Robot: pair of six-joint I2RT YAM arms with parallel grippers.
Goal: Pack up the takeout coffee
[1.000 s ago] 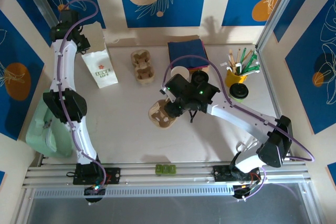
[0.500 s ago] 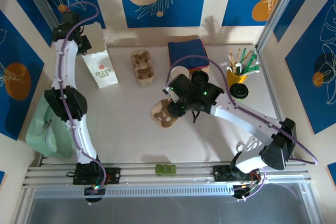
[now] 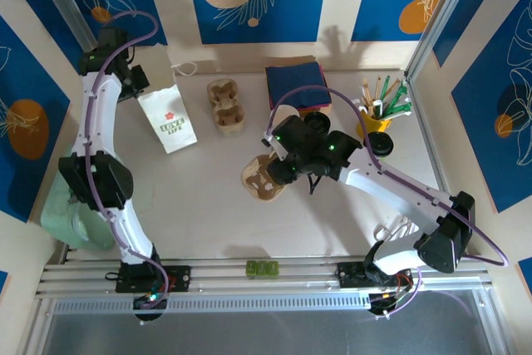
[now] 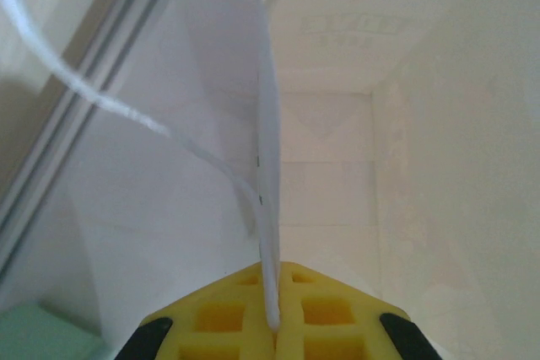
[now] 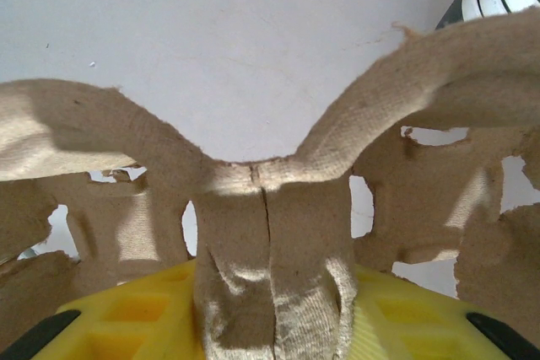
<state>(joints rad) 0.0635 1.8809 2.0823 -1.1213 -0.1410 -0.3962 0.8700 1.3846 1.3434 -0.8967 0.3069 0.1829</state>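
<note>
The robot's left gripper pinches the side of the paper bag, leaving its opening (image 3: pixel 155 66) wide, so it should keep moving the bag until it stands by the brown cup carrier (image 3: pixel 261 181).
My left gripper (image 3: pixel 138 81) is shut on the top edge of a white paper bag (image 3: pixel 170 123) with a red flower print, at the table's back left. In the left wrist view the thin bag wall (image 4: pixel 268 166) runs straight into the closed yellow pads of the left gripper (image 4: pixel 275 325), and a white string handle (image 4: pixel 126 107) loops to the left. My right gripper (image 3: pixel 279 170) is shut on the middle rib of a brown pulp cup carrier (image 3: pixel 259 179) at mid-table. That rib (image 5: pixel 270 217) sits between the pads of the right gripper (image 5: pixel 274 314). The takeout coffee is just behind the right gripper.
A second pulp carrier (image 3: pixel 226 106) lies to the bag's right. Blue napkins (image 3: pixel 296 81) sit at the back, with a yellow cup of pens (image 3: pixel 376 115) and a black lid (image 3: pixel 379 145) to the right. A pale green bin (image 3: pixel 71 205) stands at the left edge.
The left gripper has shut on the bag's top edge, and the bag has shifted nearer and tilted. The right gripper, still holding the carrier, has moved slightly right.
</note>
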